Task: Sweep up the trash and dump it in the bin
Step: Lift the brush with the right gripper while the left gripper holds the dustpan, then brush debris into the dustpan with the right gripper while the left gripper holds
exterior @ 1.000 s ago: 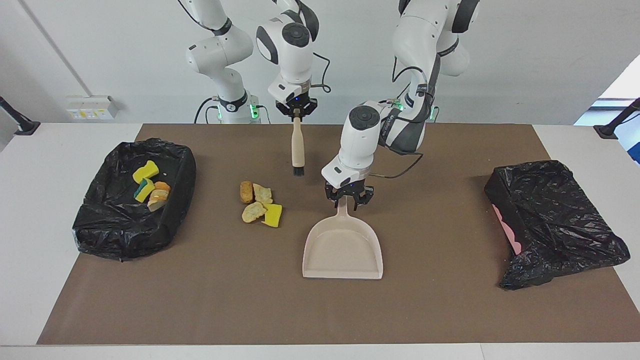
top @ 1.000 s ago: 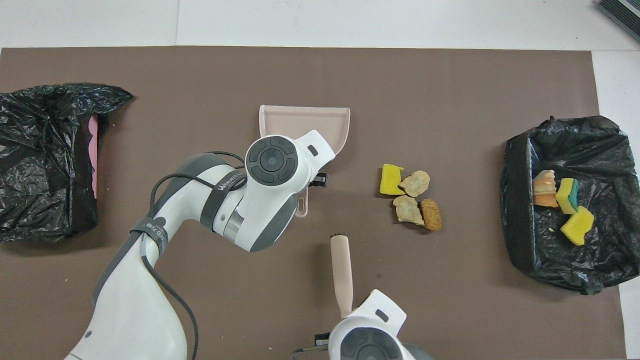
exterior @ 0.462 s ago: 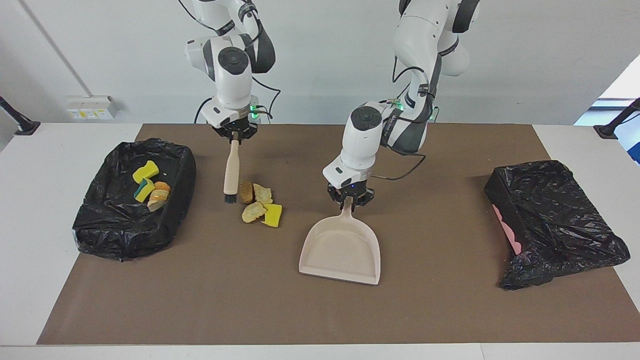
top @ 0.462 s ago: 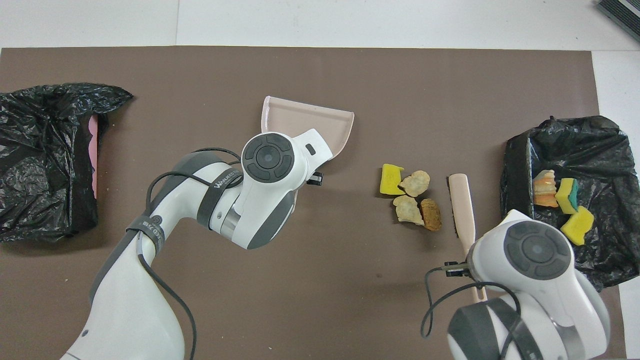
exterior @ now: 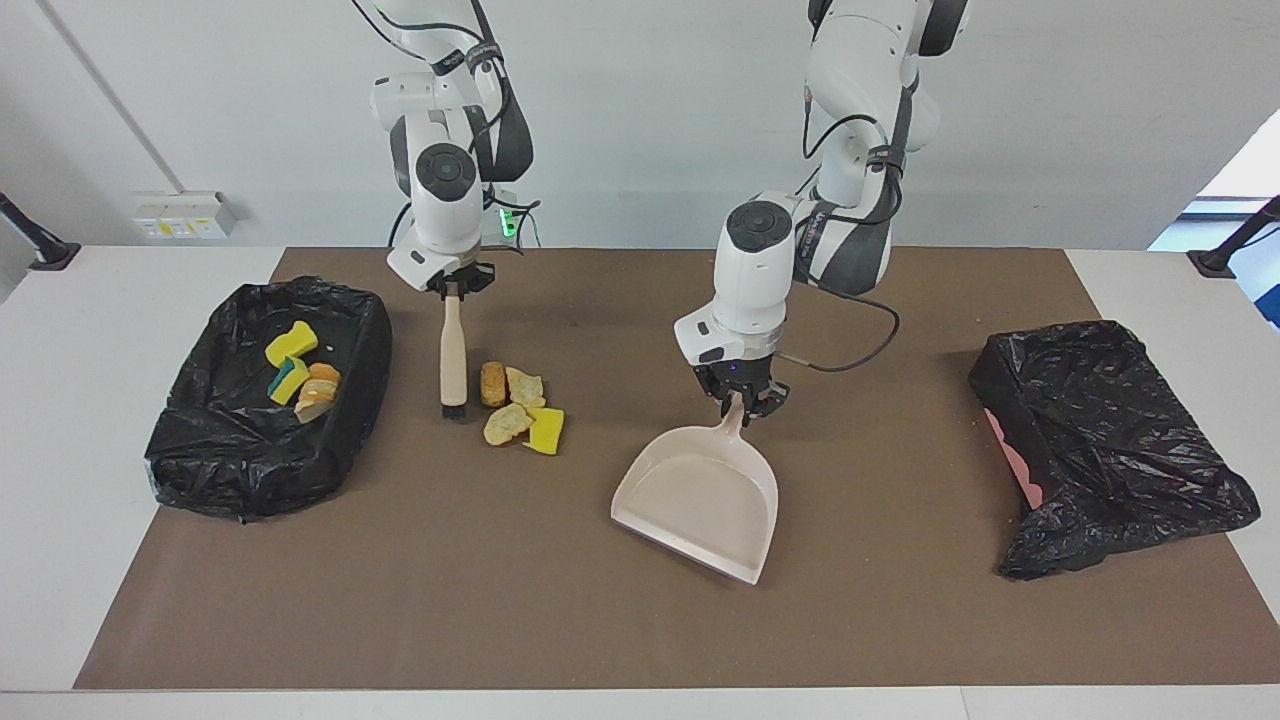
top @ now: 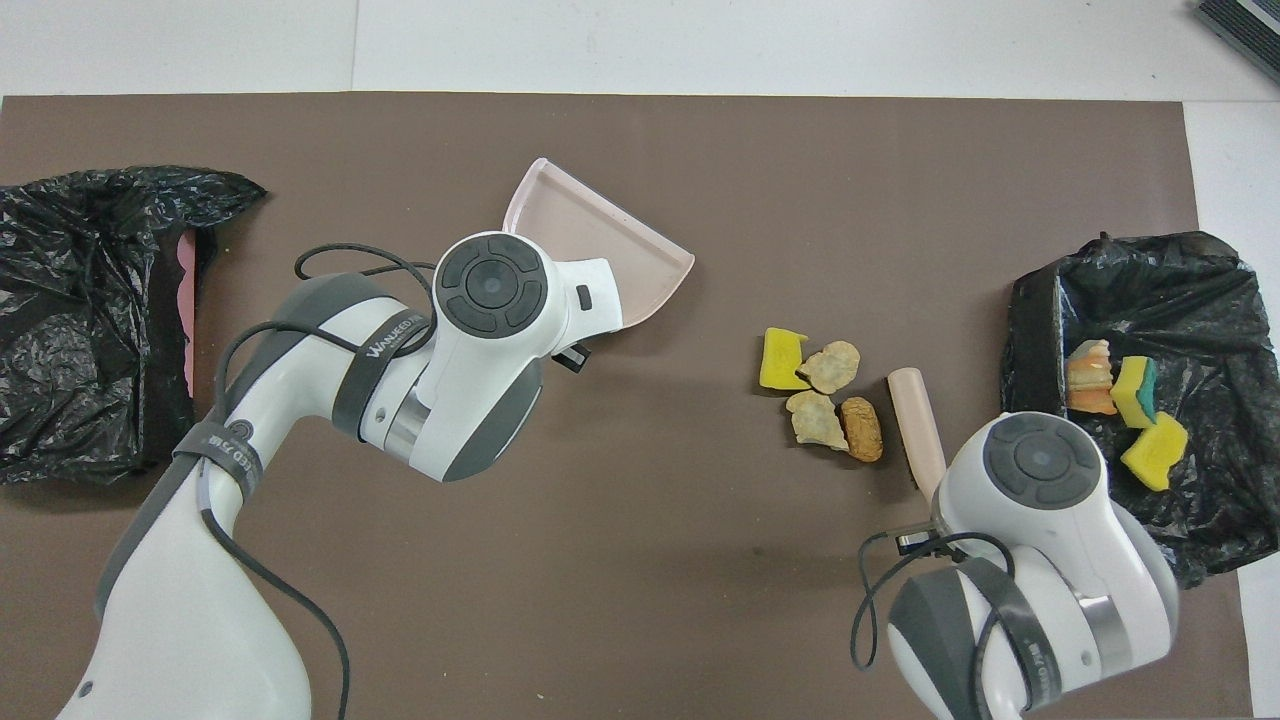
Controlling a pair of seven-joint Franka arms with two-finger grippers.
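Note:
Next, my left gripper turns the dustpan's opening (top: 614, 212) toward the pile (top: 823, 410) before my right gripper sweeps the pile in, because the dustpan's opening slants past the pile now.
Several trash chunks (exterior: 516, 406), yellow sponge and tan lumps, lie in a pile on the brown mat; they also show in the overhead view (top: 822, 394). More chunks (exterior: 300, 375) lie in the black-lined bin (exterior: 362, 345). My right gripper (exterior: 452, 290) is shut on a wooden brush (exterior: 453, 358), which hangs upright with its bristles at the mat between the pile and the bin; it shows in the overhead view (top: 917, 420). My left gripper (exterior: 738, 402) is shut on the handle of the beige dustpan (exterior: 700, 495), whose mouth is turned partly toward the pile.
A second black bag (exterior: 1100, 440) with something pink at its side lies at the left arm's end of the mat. The bin also shows in the overhead view (top: 1030, 400). The dustpan shows there too (top: 600, 235).
My right arm carried the brush from the middle of the table to the bin side of the pile. My left gripper closed on the dustpan handle and swung the pan round.

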